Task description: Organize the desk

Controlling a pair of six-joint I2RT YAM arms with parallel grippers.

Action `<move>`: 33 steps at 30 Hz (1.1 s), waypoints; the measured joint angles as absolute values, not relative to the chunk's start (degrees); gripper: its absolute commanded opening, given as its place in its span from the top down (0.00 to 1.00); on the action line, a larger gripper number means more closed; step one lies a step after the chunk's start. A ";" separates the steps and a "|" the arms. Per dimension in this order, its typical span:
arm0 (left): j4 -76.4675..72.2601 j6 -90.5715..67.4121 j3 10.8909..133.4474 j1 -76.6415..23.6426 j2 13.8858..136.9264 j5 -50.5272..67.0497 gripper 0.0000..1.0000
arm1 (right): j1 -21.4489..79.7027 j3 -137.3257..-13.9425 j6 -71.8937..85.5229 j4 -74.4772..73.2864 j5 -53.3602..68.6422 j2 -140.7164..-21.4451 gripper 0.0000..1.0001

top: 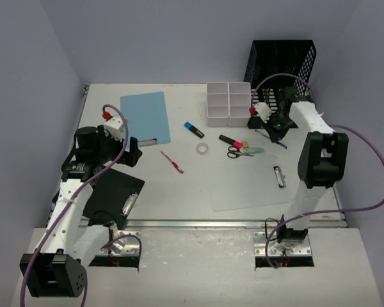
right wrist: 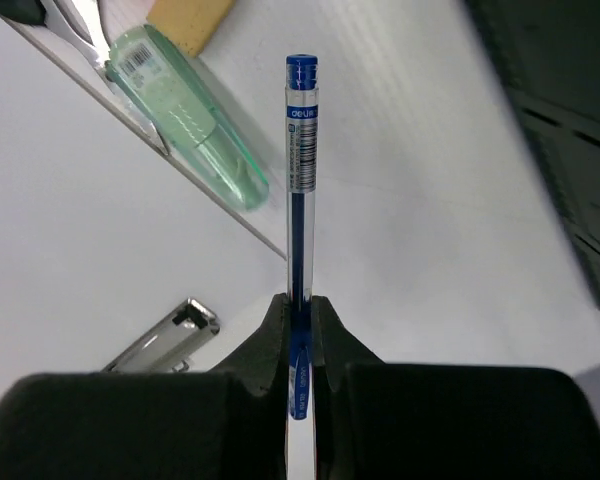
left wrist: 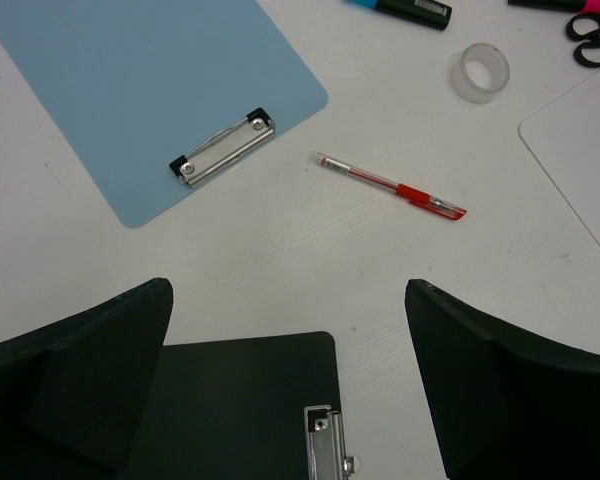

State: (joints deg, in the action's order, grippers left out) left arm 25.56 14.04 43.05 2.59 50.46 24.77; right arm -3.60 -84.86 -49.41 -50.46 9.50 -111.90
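Note:
The blue pen (right wrist: pixel 301 170) is sticking out free from my right gripper's fingers. My left gripper should stay open and go on moving toward it until it can take hold of the pen (top: pixel 281 145).
The off-white desk (top: pixel 179 192) holds scattered stationery. My right gripper (top: pixel 278 133) is shut on a blue pen (right wrist: pixel 301 150), which sticks straight out from between the fingers (right wrist: pixel 299 305) over the desk, beside a green correction tape (right wrist: pixel 195 120). My left gripper (top: pixel 136 152) is open and empty; in the left wrist view (left wrist: pixel 285 300) it hangs over the top corner of a black clipboard (left wrist: pixel 240 400). A red pen (left wrist: pixel 390 186) and a blue clipboard (left wrist: pixel 140 90) lie beyond it.
White compartment bins (top: pixel 228 102) and a black mesh rack (top: pixel 281 64) stand at the back right. A tape roll (top: pixel 203 148), a blue highlighter (top: pixel 193 129), a pink highlighter (top: pixel 230 140), scissors (top: pixel 233 151) and a clear clipboard (top: pixel 256 182) lie mid-desk. A metal rail (top: pixel 198 224) runs along the near edge.

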 measured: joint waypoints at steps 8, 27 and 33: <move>23.70 19.55 44.29 2.07 52.42 24.47 0.01 | -2.37 -93.23 -40.71 -56.29 13.63 -103.28 0.99; 23.73 68.64 52.05 -35.03 58.24 33.58 0.15 | 7.70 -75.90 24.93 -53.80 40.07 -97.80 0.99; 24.03 77.49 56.12 -48.73 67.35 33.87 0.26 | 10.33 -67.85 36.40 -51.62 39.62 -91.98 0.99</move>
State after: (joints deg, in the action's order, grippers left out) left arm 24.03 77.49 56.12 -48.73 67.35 33.87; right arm 10.33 -67.85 36.40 -51.62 39.62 -91.98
